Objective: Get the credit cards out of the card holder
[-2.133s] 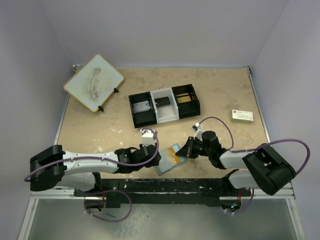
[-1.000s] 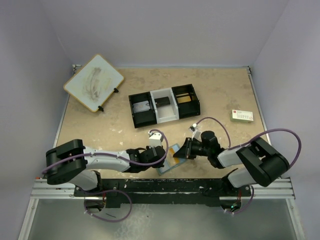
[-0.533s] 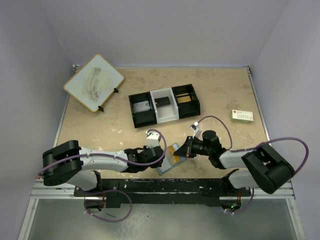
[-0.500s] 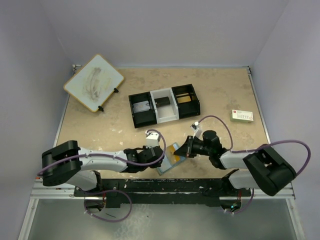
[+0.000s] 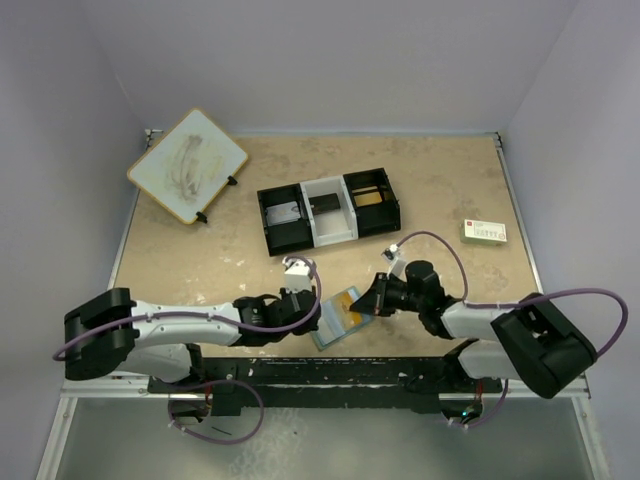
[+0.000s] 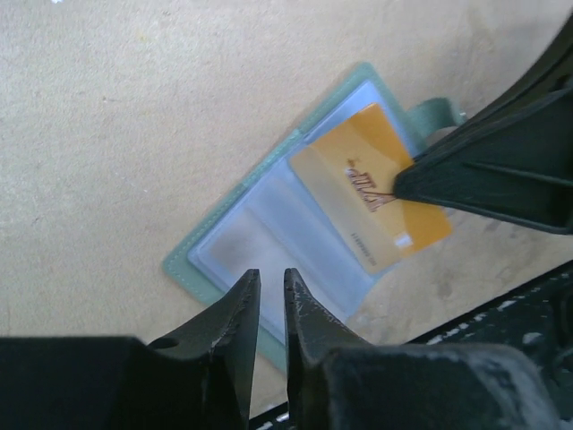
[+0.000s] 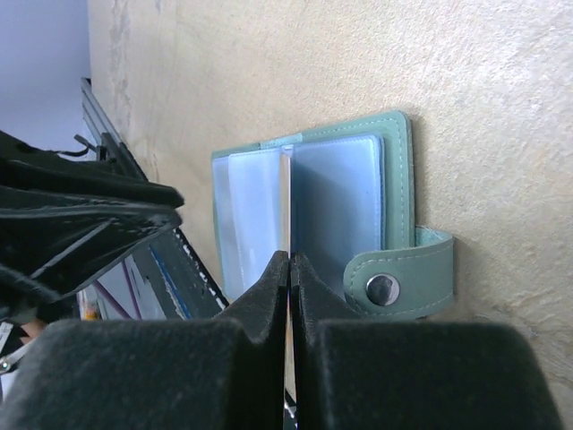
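The orange-gold card is partway in its pocket (image 6: 336,208) and the card holder lies loose, so next my left gripper pins the pale-blue panel (image 6: 309,240) before my right gripper pulls.
The card holder (image 6: 269,242) lies open and flat on the table near the front edge, grey-green with pale-blue pockets and a clasp tab (image 7: 398,285). It also shows in the top view (image 5: 333,327). An orange-gold credit card (image 6: 367,202) sticks partway out of its left pocket. My right gripper (image 7: 288,260) is shut on that card's edge (image 7: 286,197); in the top view it is at the holder's right side (image 5: 366,302). My left gripper (image 6: 269,276) hovers over the holder's left panel, shut to a narrow gap, holding nothing. No pale bluish-grey card can be told apart.
A black-and-white three-compartment tray (image 5: 328,232) stands behind, with a grey flat thing in its left bay and a gold one in its right. A whiteboard (image 5: 188,165) leans at the back left. A white box (image 5: 485,232) lies at the right. A black rail (image 5: 330,370) edges the front.
My left gripper pushed in toward the holder, then drew back to the left. My right gripper stays pinched at the holder's right side; the orange card now shows outside the pocket.
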Controlling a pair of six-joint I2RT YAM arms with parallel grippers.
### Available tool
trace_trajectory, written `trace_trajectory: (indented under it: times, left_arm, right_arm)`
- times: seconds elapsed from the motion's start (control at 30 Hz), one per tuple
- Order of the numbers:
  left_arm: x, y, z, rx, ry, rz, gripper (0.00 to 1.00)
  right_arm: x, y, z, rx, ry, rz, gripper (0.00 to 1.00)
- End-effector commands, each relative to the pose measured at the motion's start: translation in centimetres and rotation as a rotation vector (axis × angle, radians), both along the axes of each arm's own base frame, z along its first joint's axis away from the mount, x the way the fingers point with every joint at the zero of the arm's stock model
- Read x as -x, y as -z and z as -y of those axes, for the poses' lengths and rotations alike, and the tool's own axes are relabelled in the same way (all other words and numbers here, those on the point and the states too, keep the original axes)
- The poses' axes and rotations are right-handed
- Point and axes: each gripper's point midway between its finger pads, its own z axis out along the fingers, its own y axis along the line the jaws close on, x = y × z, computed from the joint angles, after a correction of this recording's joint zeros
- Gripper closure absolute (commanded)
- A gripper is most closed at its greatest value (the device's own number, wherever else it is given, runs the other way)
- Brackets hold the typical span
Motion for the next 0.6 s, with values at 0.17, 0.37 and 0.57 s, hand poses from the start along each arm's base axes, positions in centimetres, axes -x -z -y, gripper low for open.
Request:
trace_trajectory:
  times: [0.17, 0.37, 0.57]
  left_arm:
    - [-0.6, -4.0, 3.7, 0.199, 0.038, 0.057, 0.75]
    - [-0.5, -2.7, 4.8, 0.203, 0.045, 0.028, 0.74]
    - [-0.3, -1.8, 5.0, 0.195, 0.047, 0.010, 0.74]
  right_arm:
    - [0.1, -3.0, -1.7, -0.179, -0.033, 0.026, 1.00]
    - [-0.2, -3.5, -1.8, -0.189, -0.028, 0.034, 0.99]
    - [0.3, -2.3, -1.5, -0.173, -0.019, 0.000, 0.98]
